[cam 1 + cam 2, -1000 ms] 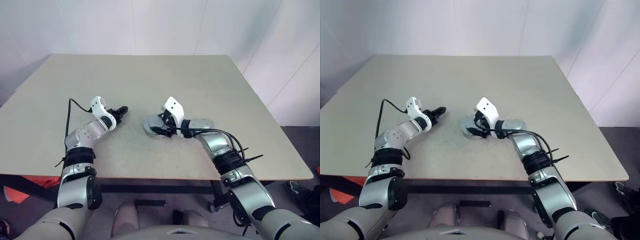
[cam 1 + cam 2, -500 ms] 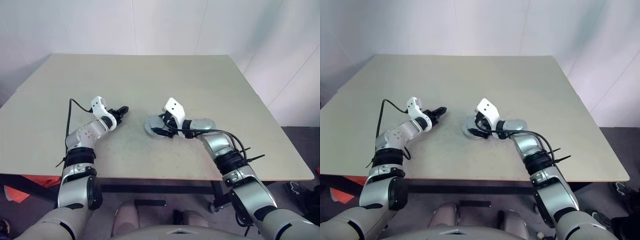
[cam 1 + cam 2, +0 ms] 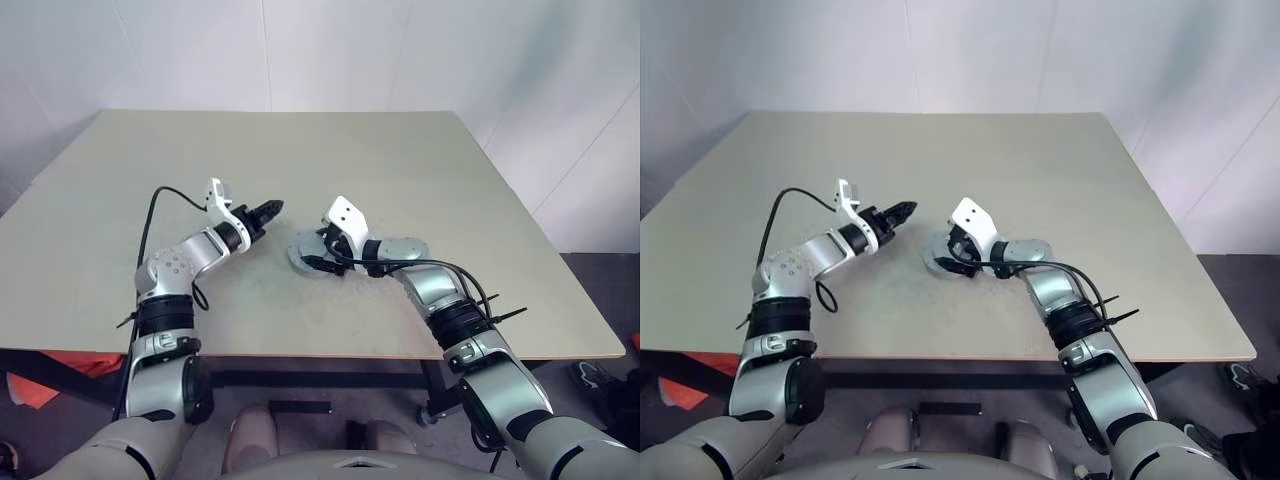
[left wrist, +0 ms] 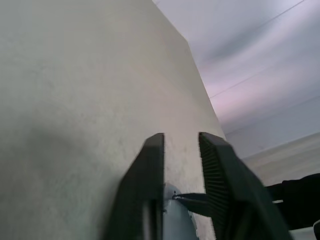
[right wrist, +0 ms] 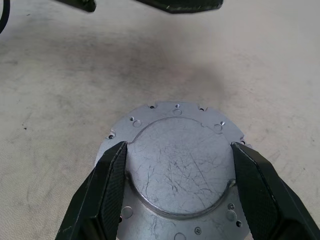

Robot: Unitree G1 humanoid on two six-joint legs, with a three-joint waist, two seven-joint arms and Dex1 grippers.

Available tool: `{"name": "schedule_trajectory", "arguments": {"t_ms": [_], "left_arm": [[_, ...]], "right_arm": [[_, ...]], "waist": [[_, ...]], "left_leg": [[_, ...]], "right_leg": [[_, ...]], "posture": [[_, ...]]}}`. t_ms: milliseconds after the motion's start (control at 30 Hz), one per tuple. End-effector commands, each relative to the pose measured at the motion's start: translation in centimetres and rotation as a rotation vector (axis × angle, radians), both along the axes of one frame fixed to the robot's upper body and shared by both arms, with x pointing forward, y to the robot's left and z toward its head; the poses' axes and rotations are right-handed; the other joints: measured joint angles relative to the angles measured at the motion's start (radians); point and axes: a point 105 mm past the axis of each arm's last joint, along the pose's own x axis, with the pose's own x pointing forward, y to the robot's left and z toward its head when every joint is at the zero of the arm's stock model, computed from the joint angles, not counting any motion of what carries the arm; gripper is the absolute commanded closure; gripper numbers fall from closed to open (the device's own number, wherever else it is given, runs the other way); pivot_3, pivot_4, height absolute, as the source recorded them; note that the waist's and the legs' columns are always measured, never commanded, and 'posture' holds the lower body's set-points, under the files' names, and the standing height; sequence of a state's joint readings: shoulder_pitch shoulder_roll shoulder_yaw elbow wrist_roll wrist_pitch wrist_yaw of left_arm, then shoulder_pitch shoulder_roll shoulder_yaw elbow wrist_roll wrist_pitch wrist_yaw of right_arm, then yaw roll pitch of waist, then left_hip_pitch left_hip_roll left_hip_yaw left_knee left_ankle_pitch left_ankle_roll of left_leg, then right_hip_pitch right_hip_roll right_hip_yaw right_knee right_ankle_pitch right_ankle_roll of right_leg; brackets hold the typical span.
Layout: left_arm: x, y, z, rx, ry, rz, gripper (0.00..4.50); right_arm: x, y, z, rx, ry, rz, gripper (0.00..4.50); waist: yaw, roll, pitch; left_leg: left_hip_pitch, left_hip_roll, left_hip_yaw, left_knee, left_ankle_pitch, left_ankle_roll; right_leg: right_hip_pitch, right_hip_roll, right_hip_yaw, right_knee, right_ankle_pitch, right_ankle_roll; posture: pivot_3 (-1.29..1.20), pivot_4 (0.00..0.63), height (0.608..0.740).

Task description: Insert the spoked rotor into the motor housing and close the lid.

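The lid's raised centre [image 5: 180, 166] is held by my right gripper alone, so my left gripper should steady the lid's edge [image 3: 293, 256] before my right gripper lets go and comes in from another side.
The lid [image 5: 176, 117] is a round grey metal disc with a raised centre and small holes round its flange. It lies flat on the table [image 3: 420, 160], just right of the middle. My right gripper [image 5: 180, 148] reaches over it, and its two fingers press against opposite sides of the raised centre. My left gripper [image 3: 272, 208] hangs above the table a little to the left of the lid [image 3: 299, 249]. It points at the lid, partly open, with nothing between its fingers [image 4: 150, 165]. The spoked rotor and the motor housing are hidden or out of view.
The beige table top stretches wide behind and to the left of both arms. Its front edge [image 3: 330, 355] runs close below my forearms. White walls stand behind the table.
My left gripper has risen higher above the table, swung right toward the lid and partly closed its fingers. My right gripper and the lid have stayed put.
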State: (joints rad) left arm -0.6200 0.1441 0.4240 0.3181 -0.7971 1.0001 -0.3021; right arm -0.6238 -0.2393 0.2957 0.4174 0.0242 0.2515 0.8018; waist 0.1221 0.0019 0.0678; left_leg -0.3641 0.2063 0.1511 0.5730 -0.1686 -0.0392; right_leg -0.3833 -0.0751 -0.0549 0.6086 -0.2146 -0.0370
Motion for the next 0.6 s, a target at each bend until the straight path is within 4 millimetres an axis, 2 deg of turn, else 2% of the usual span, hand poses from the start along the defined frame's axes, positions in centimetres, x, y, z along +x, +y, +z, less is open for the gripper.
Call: {"name": "schedule_trajectory", "arguments": {"t_ms": [33, 100, 267, 433, 533, 600], "left_arm": [[-0.7, -0.5, -0.1, 0.000, 0.007, -0.040, 4.46], [-1.0, -0.6, -0.7, -0.005, 0.030, -0.049, 4.46], [-1.7, -1.8, -0.7, -0.020, 0.038, -0.112, 4.46], [-2.6, -2.8, -3.5, 0.031, 0.155, -0.164, 4.46], [-2.1, -1.4, -6.4, 0.103, 0.264, -0.073, 4.46], [-2.0, -0.7, -7.5, 0.133, 0.304, -0.039, 4.46]], "right_arm": [[-0.1, -1.1, -1.8, -0.065, 0.044, -0.037, 0.97], [-0.1, -1.1, -1.8, -0.065, 0.044, -0.037, 0.97], [-0.2, -1.0, -1.9, -0.064, 0.044, -0.035, 0.97], [0.0, -0.9, -1.7, -0.061, 0.038, -0.037, 0.97], [0.1, -1.0, -1.6, -0.055, 0.034, -0.048, 0.97], [0.1, -1.1, -1.5, -0.051, 0.033, -0.056, 0.97]], "waist": [[0.000, 0.000, 0.000], [0.000, 0.000, 0.000], [0.000, 0.000, 0.000], [0.000, 0.000, 0.000], [0.001, 0.001, -0.002], [0.001, 0.002, -0.002]], "left_leg": [[0.000, 0.000, 0.000, 0.000, 0.000, 0.000], [0.000, 0.000, 0.000, 0.000, 0.000, 0.000], [0.000, 0.000, 0.000, 0.000, 0.000, 0.000], [0.000, 0.000, 0.000, 0.000, 0.000, 0.000], [0.001, 0.000, 0.000, 0.000, 0.000, 0.000], [0.004, 0.000, 0.000, 0.000, 0.000, 0.000]], "right_leg": [[0.000, 0.000, 0.000, 0.000, 0.000, 0.000], [0.000, 0.000, 0.000, 0.000, 0.000, 0.000], [0.000, 0.000, 0.000, 0.000, 0.000, 0.000], [0.000, 0.000, 0.000, 0.000, 0.000, 0.000], [0.000, 0.000, 0.000, 0.000, 0.000, 0.000], [0.005, 0.000, 0.000, -0.001, -0.002, 0.003]], "posture": [[0.00, 0.000, 0.740], [0.00, 0.000, 0.740], [0.00, 0.000, 0.740], [0.00, 0.000, 0.740], [0.00, 0.000, 0.740], [0.00, 0.000, 0.740]]}}
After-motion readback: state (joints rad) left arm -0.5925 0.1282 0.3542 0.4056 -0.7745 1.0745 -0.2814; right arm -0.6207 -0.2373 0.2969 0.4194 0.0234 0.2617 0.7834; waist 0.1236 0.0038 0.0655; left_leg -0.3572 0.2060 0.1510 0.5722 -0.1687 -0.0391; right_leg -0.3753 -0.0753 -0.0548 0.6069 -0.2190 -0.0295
